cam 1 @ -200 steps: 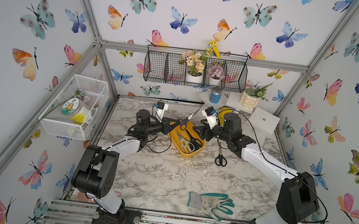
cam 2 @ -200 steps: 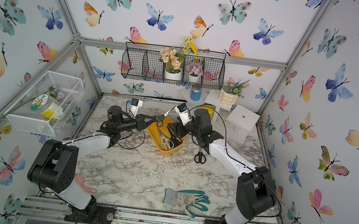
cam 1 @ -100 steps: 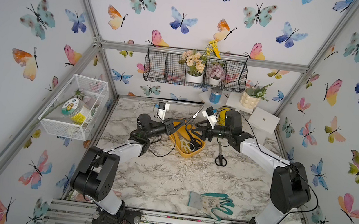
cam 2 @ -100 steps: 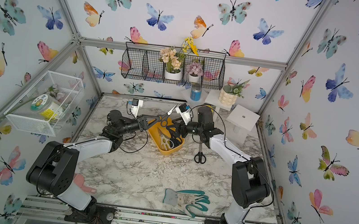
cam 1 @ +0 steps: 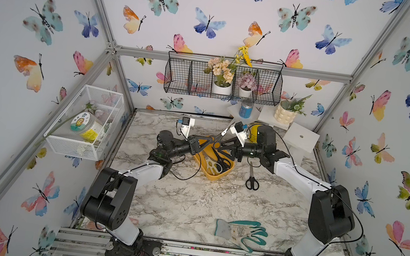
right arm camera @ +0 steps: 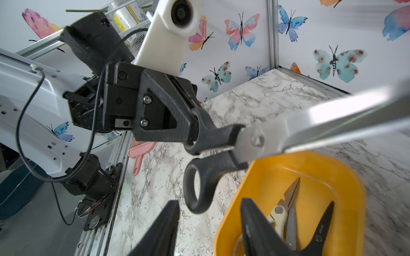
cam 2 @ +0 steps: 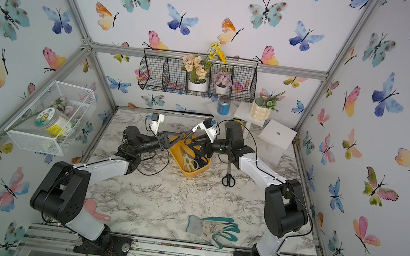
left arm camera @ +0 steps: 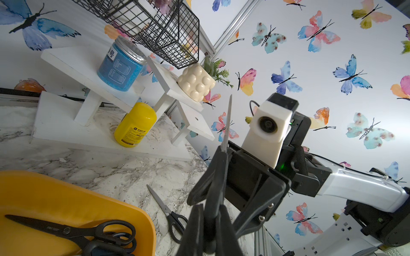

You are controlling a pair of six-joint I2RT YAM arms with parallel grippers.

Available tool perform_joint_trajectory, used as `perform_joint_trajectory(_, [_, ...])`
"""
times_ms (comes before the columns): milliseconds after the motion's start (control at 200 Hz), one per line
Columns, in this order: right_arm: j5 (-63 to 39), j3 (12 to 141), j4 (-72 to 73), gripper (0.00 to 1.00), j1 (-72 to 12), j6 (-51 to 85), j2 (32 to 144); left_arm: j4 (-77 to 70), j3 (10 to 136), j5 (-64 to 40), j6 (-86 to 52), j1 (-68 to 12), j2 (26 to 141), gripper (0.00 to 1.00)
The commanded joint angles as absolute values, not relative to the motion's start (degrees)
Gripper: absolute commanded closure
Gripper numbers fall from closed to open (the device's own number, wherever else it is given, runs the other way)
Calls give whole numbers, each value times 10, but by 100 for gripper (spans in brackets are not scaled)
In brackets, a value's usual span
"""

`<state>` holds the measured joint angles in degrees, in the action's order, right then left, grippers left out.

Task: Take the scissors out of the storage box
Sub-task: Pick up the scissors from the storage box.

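Next, I take the scissors [right arm camera: 257,140] by their free loop [right arm camera: 204,187] with my right gripper and carry them to the other pair of scissors, because they are in my left gripper, across the storage box from that pair.
My left gripper [left arm camera: 210,208] is shut on one handle loop of a black-handled pair of scissors [left arm camera: 227,124], held above the back end of the storage box [cam 1: 209,176] with the steel blades pointing up and away. My right gripper [right arm camera: 209,202] faces it, open, with one finger on each side of the free handle loop [right arm camera: 197,195] and touching neither side. In both top views the two grippers meet over the yellow-orange box [cam 2: 192,174]. Cream-handled shears [right arm camera: 277,212] and black scissors [left arm camera: 66,230] lie in the box. Another black pair [cam 1: 252,180] lies on the table right of it.
Green-and-grey gloves [cam 1: 238,231] lie near the front edge. A yellow bottle [cam 1: 252,135], a blue jar [cam 1: 245,109] and white stands [cam 1: 300,140] crowd the back right. A black wire shelf [cam 1: 223,82] hangs on the back wall, a white mesh basket [cam 1: 86,121] on the left. A pink hand brush [right arm camera: 139,153] lies front left.
My right gripper has come in toward the scissors held by the left gripper and its jaws have narrowed around the free handle loop. The left gripper keeps its grip and has barely moved.
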<state>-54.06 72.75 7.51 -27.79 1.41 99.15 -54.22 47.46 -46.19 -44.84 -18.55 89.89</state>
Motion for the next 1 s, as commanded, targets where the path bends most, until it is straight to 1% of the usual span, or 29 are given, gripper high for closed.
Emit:
perform_joint_trajectory(0, [-570, 736, 119, 63, -280, 49, 1000, -569, 488, -459, -443, -199, 895, 100])
perform_joint_trajectory(95, [-580, 747, 115, 68, -280, 54, 1007, -570, 488, -455, -444, -206, 900, 100])
perform_joint_trajectory(225, [-581, 752, 98, 80, -281, 44, 1007, -579, 487, -450, -448, -209, 904, 100])
perform_joint_trajectory(295, [-572, 747, 97, 84, -280, 43, 1002, -573, 489, -448, -446, -210, 907, 100])
perform_joint_trajectory(415, [-560, 747, 79, 88, -281, 37, 1000, -483, 512, -444, -405, -210, 911, 100])
perform_joint_trajectory(435, [-559, 746, 76, 89, -280, 36, 999, -465, 516, -443, -394, -211, 911, 97])
perform_joint_trajectory(496, [-551, 747, 64, 89, -279, 34, 1000, -404, 525, -433, -351, -216, 908, 81])
perform_joint_trajectory(546, [-547, 748, 53, 90, -279, 29, 1000, -370, 528, -426, -310, -219, 901, 70])
perform_joint_trajectory(561, [-545, 748, 49, 90, -279, 27, 1000, -358, 529, -423, -297, -220, 897, 60])
perform_joint_trajectory(576, [-543, 748, 46, 90, -279, 25, 999, -347, 529, -419, -286, -221, 894, 55])
perform_joint_trajectory(636, [-534, 746, 36, 91, -278, 21, 996, -307, 531, -396, -239, -223, 880, 45])
perform_joint_trajectory(671, [-529, 743, 34, 91, -276, 20, 992, -288, 533, -387, -217, -223, 870, 36])
perform_joint_trajectory(681, [-527, 742, 33, 91, -276, 21, 991, -283, 533, -385, -210, -223, 869, 32])
perform_joint_trajectory(691, [-525, 740, 33, 91, -276, 21, 990, -276, 534, -381, -204, -223, 867, 26])
perform_joint_trajectory(696, [-525, 740, 33, 91, -275, 21, 990, -274, 535, -379, -201, -222, 866, 21])
perform_joint_trajectory(701, [-524, 739, 33, 91, -275, 22, 989, -270, 536, -377, -198, -222, 864, 18])
perform_joint_trajectory(711, [-523, 738, 33, 91, -274, 22, 988, -263, 537, -374, -192, -222, 862, 5])
perform_joint_trajectory(721, [-522, 737, 33, 91, -274, 22, 987, -256, 538, -370, -187, -222, 861, 0])
perform_joint_trajectory(816, [-504, 734, 21, 92, -265, 23, 981, -193, 554, -339, -132, -219, 851, 1])
perform_joint_trajectory(871, [-496, 744, -11, 92, -260, 12, 985, -156, 563, -308, -99, -215, 844, 1])
perform_joint_trajectory(996, [-469, 786, -156, 92, -257, -44, 1011, -91, 578, -243, 5, -208, 824, 1])
